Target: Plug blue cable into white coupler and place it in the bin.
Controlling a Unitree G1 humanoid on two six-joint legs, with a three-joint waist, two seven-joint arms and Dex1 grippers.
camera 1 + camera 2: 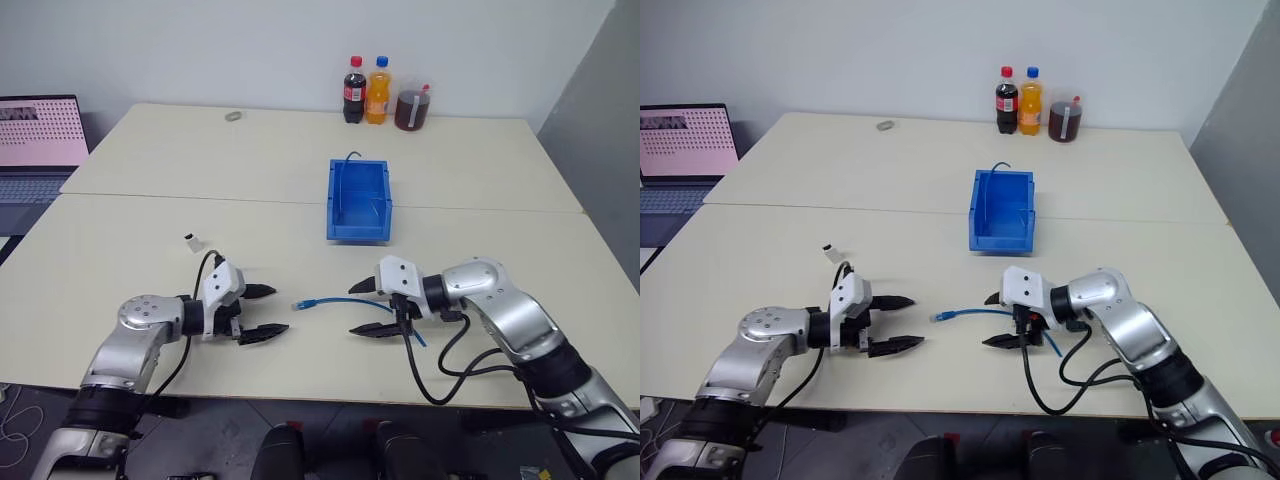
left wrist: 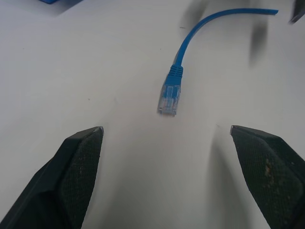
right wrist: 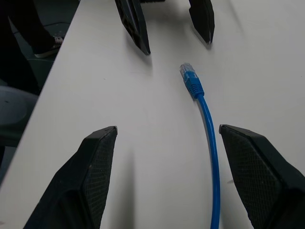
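I expect the blue cable (image 1: 340, 300) to come up whole and stay arched when I lift the clear plug. It lies in a smooth curve with a loose end.
The blue cable (image 1: 328, 299) lies loose on the table between my two grippers, its clear plug (image 2: 170, 95) pointing at the left one. My left gripper (image 1: 278, 310) is open and empty, a short way from the plug. Facing it, my right gripper (image 1: 351, 310) is also open. The cable (image 3: 208, 125) runs between its fingers without being gripped. The white coupler (image 1: 193, 241) stands on the table beyond my left gripper, apart from it. The bin (image 1: 357, 230) sits farther back near the middle of the table.
Two bottles (image 1: 366, 90) and a jar of dark drink (image 1: 411, 108) stand at the table's far edge. A laptop (image 1: 40, 140) is off to the far left. A small grey object (image 1: 233, 116) lies at the back. A thin dark wire curls at the bin's back rim.
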